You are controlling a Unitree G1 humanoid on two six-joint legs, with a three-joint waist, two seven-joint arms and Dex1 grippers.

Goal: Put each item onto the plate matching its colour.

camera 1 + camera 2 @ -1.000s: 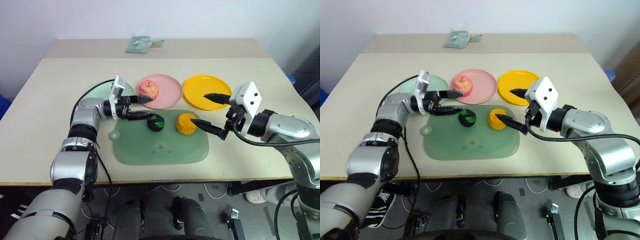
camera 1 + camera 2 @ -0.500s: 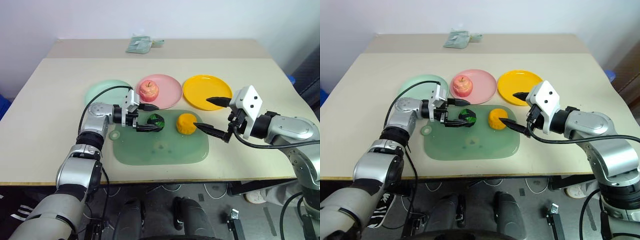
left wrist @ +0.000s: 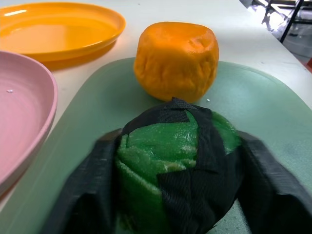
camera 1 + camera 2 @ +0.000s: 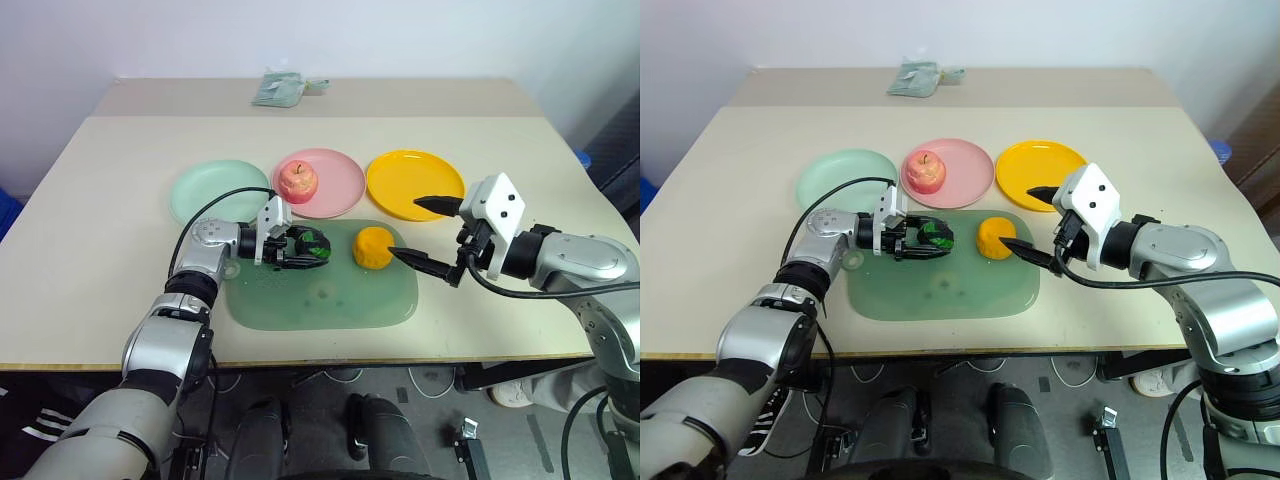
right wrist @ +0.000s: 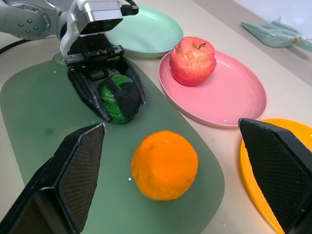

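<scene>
My left gripper is holding the ball [image 4: 314, 244] next to the orange fruit, so my right gripper should stay clear until the ball is out of the way and then take the orange fruit [image 4: 373, 248].
The dark black-and-green ball [image 4: 315, 243] rests on the green mat [image 4: 320, 295], and my left gripper [image 4: 300, 247] is shut on it, its black fingers [image 3: 265, 180] pressed against both sides. Just right of the ball on the mat sits the orange fruit [image 4: 372, 246]. My right gripper [image 4: 403, 226] hangs open beside the fruit's right side, not touching it. The pink-red apple [image 4: 297, 180] stands on the pink plate [image 4: 342, 186]. Behind the mat, the mint green plate [image 4: 205, 190] lies to the left and the yellow plate [image 4: 412, 180] to the right, both bare.
A folded pale green packet [image 4: 285, 88] lies at the table's far edge. A black cable [image 4: 205, 215] loops from my left wrist over the near rim of the mint plate. The table's front edge runs just below the mat.
My left gripper came down and to the right from near the pink plate, reached the black-and-green ball and shut on it. The right arm has stayed still.
</scene>
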